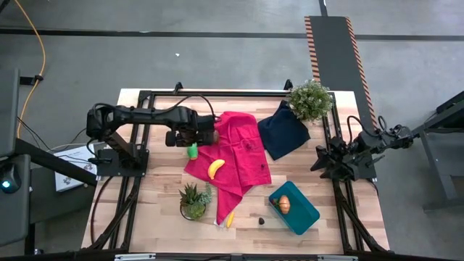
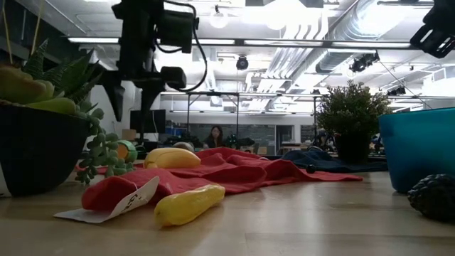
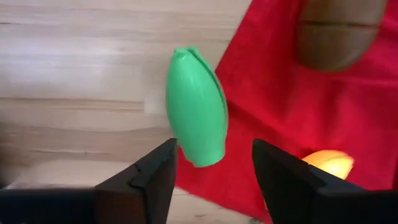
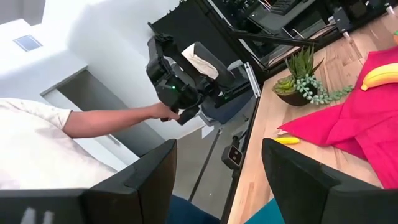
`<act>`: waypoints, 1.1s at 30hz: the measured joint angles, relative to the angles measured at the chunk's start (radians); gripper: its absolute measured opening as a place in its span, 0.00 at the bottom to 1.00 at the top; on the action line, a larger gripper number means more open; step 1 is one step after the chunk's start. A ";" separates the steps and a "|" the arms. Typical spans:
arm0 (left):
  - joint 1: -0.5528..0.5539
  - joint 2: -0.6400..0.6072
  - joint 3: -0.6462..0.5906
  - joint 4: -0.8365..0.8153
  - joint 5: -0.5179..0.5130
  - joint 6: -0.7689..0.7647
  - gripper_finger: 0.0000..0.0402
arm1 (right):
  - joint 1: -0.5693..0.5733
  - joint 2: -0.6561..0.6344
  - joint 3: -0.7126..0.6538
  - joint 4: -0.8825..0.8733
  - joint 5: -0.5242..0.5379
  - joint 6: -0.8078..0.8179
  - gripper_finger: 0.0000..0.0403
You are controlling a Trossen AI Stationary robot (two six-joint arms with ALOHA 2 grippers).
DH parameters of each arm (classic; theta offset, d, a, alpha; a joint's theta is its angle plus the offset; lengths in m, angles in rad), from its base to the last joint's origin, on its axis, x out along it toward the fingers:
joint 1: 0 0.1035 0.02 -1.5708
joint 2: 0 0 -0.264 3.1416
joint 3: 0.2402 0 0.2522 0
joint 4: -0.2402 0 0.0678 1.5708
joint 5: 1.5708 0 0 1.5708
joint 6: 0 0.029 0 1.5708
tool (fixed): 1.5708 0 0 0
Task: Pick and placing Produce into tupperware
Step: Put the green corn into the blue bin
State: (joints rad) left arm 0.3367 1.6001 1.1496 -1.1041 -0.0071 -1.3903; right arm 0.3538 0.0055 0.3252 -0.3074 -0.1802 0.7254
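Observation:
My left gripper is open, with the gap between its fingers in line with the length of the green piece [image 3: 196, 107]. I should keep lowering it until the fingers are on both sides of its middle [image 3: 198, 112], then close them.
My left gripper [image 1: 191, 139] [image 3: 214, 149] [image 2: 135, 99] is open and hovers above the green piece [image 1: 193, 151] [image 3: 196, 109]. The green piece lies on the wood beside the left edge of the red cloth [image 1: 232, 156], and the fingers stand on either side of its near end, apart from it. A brown piece [image 3: 336, 28] and one yellow banana [image 1: 215, 168] [image 2: 173, 157] lie on the cloth. A second banana [image 1: 230, 219] [image 2: 188, 204] lies at the cloth's near tip. The teal tupperware [image 1: 304, 216] [image 2: 419, 146] holds an orange piece [image 1: 283, 204]. My right gripper [image 1: 324, 161] [image 4: 217, 149] waits open at the table's right edge.
A succulent pot [image 1: 193, 201] [image 2: 35, 135] stands near the front, left of the second banana. A leafy plant [image 1: 310, 100] and a navy cloth [image 1: 283, 130] sit at the far right. A small dark lump [image 1: 261, 219] lies left of the tub. A person's arm [image 4: 106, 118] shows beyond the table.

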 joint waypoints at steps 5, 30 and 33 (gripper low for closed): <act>0.020 0.000 -0.024 0.012 0.021 0.003 0.63 | 0.000 0.000 0.000 0.000 0.001 0.009 0.56; 0.037 0.000 -0.229 0.256 0.096 -0.060 0.81 | 0.000 0.000 0.000 0.006 0.002 0.018 0.56; 0.037 0.000 -0.249 0.290 0.094 -0.081 0.81 | 0.000 0.000 0.000 0.006 0.002 0.026 0.56</act>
State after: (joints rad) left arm 0.3733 1.5997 0.9002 -0.8146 0.0874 -1.4713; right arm 0.3542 0.0059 0.3252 -0.3012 -0.1779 0.7517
